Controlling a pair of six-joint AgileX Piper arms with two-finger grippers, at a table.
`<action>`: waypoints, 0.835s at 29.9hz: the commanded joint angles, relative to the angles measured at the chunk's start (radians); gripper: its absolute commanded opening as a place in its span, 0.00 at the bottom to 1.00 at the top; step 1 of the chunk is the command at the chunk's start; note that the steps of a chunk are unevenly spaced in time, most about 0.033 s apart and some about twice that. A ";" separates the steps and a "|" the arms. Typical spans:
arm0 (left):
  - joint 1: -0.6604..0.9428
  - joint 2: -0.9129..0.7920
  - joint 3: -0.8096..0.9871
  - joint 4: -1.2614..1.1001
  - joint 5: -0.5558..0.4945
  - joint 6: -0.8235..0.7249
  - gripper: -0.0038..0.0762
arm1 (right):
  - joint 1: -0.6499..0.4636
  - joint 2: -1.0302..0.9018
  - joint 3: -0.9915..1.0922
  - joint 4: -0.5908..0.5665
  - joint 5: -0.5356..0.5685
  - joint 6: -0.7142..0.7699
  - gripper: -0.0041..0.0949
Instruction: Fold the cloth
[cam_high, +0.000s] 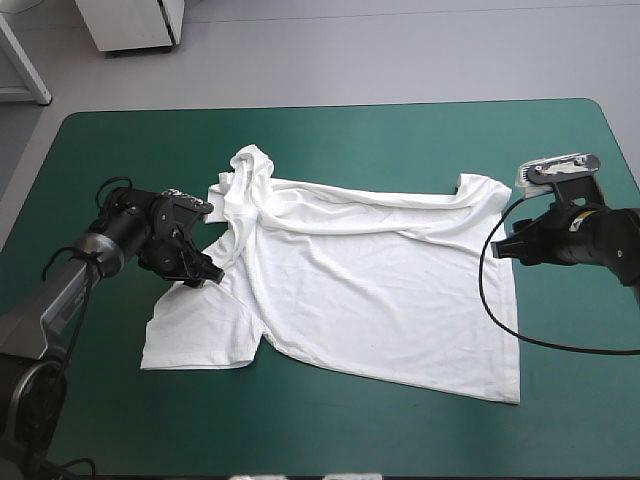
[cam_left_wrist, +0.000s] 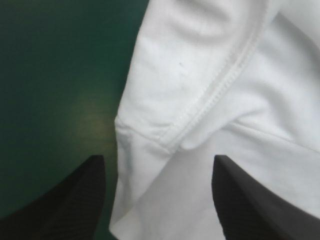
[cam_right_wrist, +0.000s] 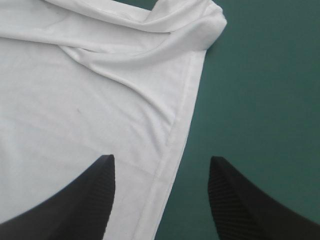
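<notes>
Rumpled folds (cam_high: 360, 207) bunch up along the T-shirt's far edge (cam_high: 385, 297), so the robot should expect the T-shirt to open out longer and show its hidden collar when the robot lifts and spreads it.
The white T-shirt (cam_high: 370, 285) lies spread over the middle of the teal-green table, mostly flat, with rumpled folds along its far edge and a bunched sleeve at the far left. My left gripper (cam_high: 210, 270) is open at the shirt's left side, low over the cloth. In the left wrist view the sleeve seam of the T-shirt (cam_left_wrist: 210, 95) lies between the spread black fingers (cam_left_wrist: 75, 200). My right gripper (cam_high: 503, 250) is open at the shirt's right edge. Its black fingers (cam_right_wrist: 85, 195) straddle the hem of the T-shirt (cam_right_wrist: 100, 100), one over cloth, one over bare cover.
Bare teal-green cover (cam_high: 330, 430) runs along the near edge and at both ends of the table. A white cabinet (cam_high: 130, 22) stands on the floor beyond the far edge.
</notes>
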 joint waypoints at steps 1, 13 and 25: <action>-0.001 0.015 -0.020 0.006 -0.045 -0.001 0.62 | 0.036 -0.021 -0.023 -0.016 -0.052 0.000 0.57; -0.001 0.084 -0.020 -0.008 -0.058 -0.001 0.16 | 0.058 -0.021 -0.023 -0.024 -0.052 0.000 0.57; 0.022 0.100 -0.048 0.194 -0.039 -0.204 0.04 | 0.058 -0.021 -0.026 0.013 -0.062 0.000 0.55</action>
